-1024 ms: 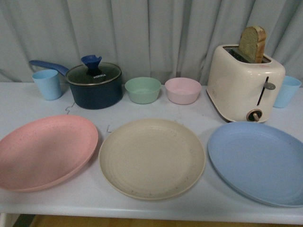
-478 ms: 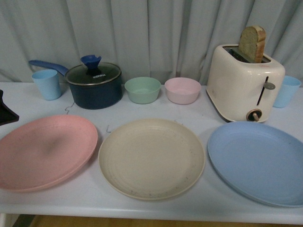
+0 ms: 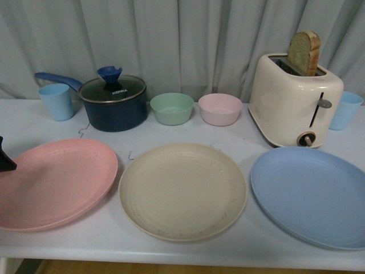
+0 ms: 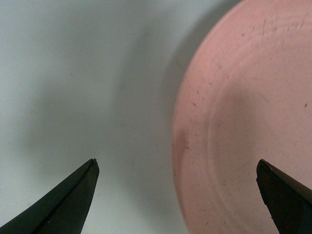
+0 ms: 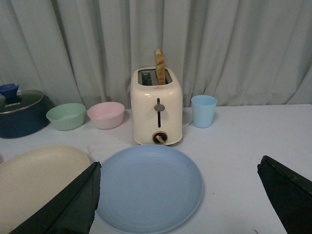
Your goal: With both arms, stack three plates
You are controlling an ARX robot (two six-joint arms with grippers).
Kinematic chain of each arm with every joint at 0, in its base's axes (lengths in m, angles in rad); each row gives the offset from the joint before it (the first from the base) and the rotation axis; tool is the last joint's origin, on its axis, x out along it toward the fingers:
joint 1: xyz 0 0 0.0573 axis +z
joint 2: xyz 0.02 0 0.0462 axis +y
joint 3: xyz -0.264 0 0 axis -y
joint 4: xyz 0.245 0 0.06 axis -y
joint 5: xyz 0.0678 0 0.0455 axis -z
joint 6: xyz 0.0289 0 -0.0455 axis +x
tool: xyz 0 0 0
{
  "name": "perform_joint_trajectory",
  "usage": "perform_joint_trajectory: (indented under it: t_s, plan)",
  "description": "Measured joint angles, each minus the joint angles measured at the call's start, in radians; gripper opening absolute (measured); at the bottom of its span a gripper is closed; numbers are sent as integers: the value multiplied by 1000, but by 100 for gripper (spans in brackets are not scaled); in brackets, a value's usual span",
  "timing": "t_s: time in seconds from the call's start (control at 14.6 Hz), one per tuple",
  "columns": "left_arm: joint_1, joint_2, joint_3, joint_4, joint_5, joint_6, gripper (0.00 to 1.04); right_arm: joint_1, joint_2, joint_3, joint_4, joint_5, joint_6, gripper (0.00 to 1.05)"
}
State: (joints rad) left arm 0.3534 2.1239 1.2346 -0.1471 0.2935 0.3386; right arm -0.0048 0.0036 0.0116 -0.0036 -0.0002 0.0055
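The robot should expect more black marks hidden under the pink plate (image 3: pixel 57 181) when it lifts the plate, because thin black marks (image 3: pixel 84 131) can be seen just past the plate's rim.
Three plates lie in a row on the white table: the pink plate (image 3: pixel 54 182) at the left, the beige plate (image 3: pixel 182 190) in the middle, the light blue plate (image 3: pixel 312 194) at the right. A black tip of my left arm (image 3: pixel 4 161) shows at the left edge, over the pink plate's rim. In the left wrist view my left gripper (image 4: pixel 178 168) is open, its jaws spread astride the pink plate's edge (image 4: pixel 243 122). My right gripper (image 5: pixel 178 168) is open and empty, held back in front of the blue plate (image 5: pixel 148 187); the beige plate (image 5: pixel 36 185) lies beside it.
Behind the plates stand a blue cup (image 3: pixel 57 101), a dark pot with a glass lid (image 3: pixel 113 103), a green bowl (image 3: pixel 171 108), a pink bowl (image 3: pixel 220 109), a cream toaster with bread (image 3: pixel 295 100) and another blue cup (image 3: pixel 345 109). A curtain hangs behind.
My left arm's black tip came into view at the left edge and now sits lower, at the pink plate's rim. The plates have not moved.
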Motion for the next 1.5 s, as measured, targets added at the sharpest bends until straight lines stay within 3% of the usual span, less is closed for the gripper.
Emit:
perform_joint_trajectory:
  t_s: [0.2, 0.68, 0.82, 1.23, 1.5]
  plan:
    - [0, 55, 0, 25, -28, 34, 96, 0, 0, 0, 0, 0, 0, 98]
    - [15, 81, 0, 43, -19, 34, 20, 0, 0, 0, 0, 0, 0, 98]
    - [29, 56, -10, 42, 9, 6, 6, 0, 0, 0, 0, 0, 0, 98]
    - [23, -168, -104, 27, -87, -26, 3, 0, 0, 0, 0, 0, 0, 98]
    - [-84, -413, -184, -7, -130, -27, 3, 0, 0, 0, 0, 0, 0, 98]
